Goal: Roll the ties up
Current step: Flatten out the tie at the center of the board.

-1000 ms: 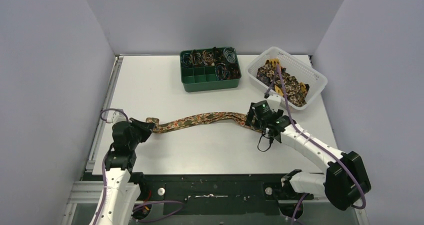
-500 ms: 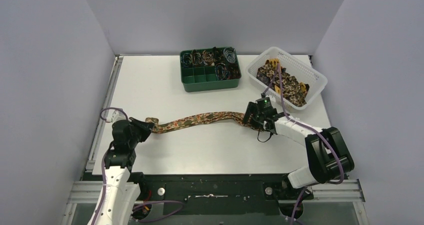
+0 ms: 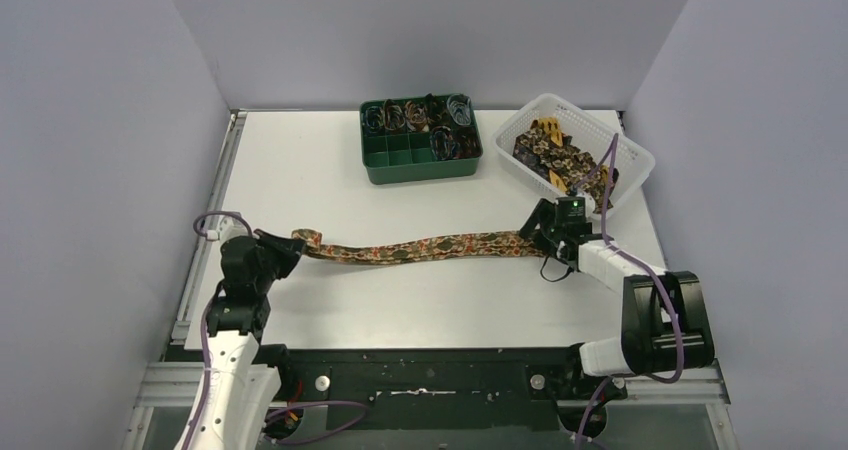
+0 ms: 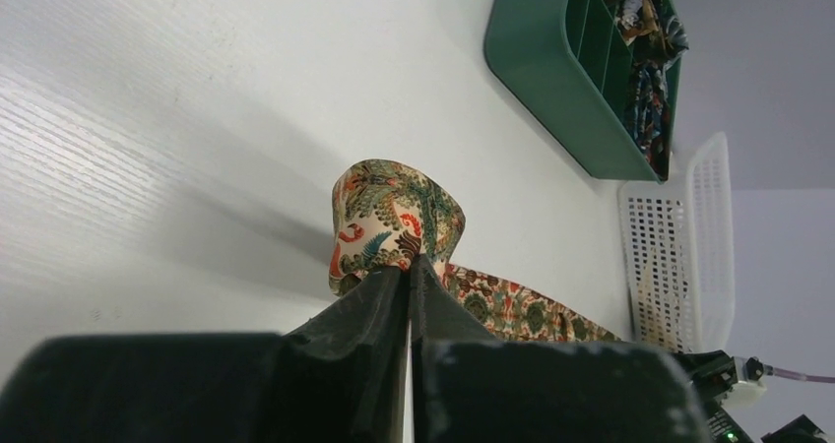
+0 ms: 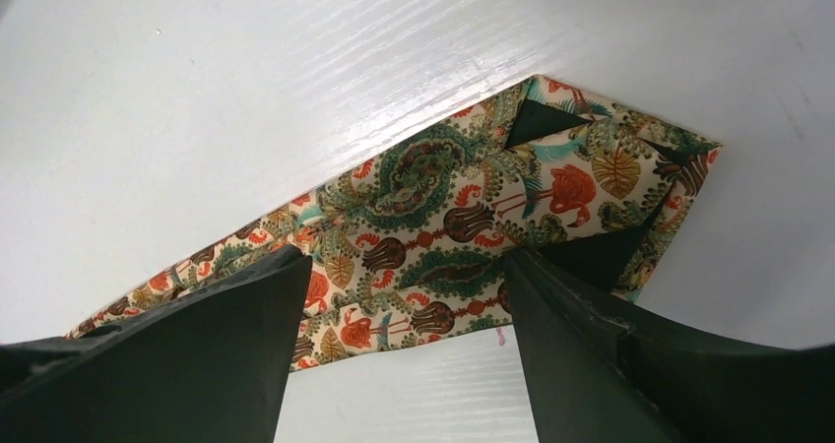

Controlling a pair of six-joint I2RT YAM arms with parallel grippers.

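The tie's narrow end (image 4: 396, 207) curls into a loop past my left gripper's fingertips, so my left gripper should open, lay it flat and take the very tip.
One tie (image 3: 420, 248), a long strip in a floral print, lies stretched across the table between both arms. My left gripper (image 3: 284, 251) is shut on its narrow left end, which curls into a small loop (image 4: 394, 212) just past the closed fingertips (image 4: 407, 266). At the tie's wide pointed end (image 5: 463, 207) my right gripper (image 3: 541, 234) stands open. Its two fingers (image 5: 246, 305) straddle the flat cloth with the tips down on it, and nothing is pinched between them. More ties (image 3: 562, 156) lie piled in the white basket (image 3: 634, 156). Small coils (image 3: 415, 116) sit in the green tray (image 3: 420, 166).
The green tray with compartments stands at the back centre, its front row bare but for coils at the right. The white mesh basket sits at the back right, close behind my right gripper. Grey walls close in the table on three sides. A metal rail (image 3: 205, 240) runs along the left edge.
My right gripper has swung right and back toward the basket, taking the wide end with it. The tie now lies straighter. My left gripper has kept its hold and barely shifted.
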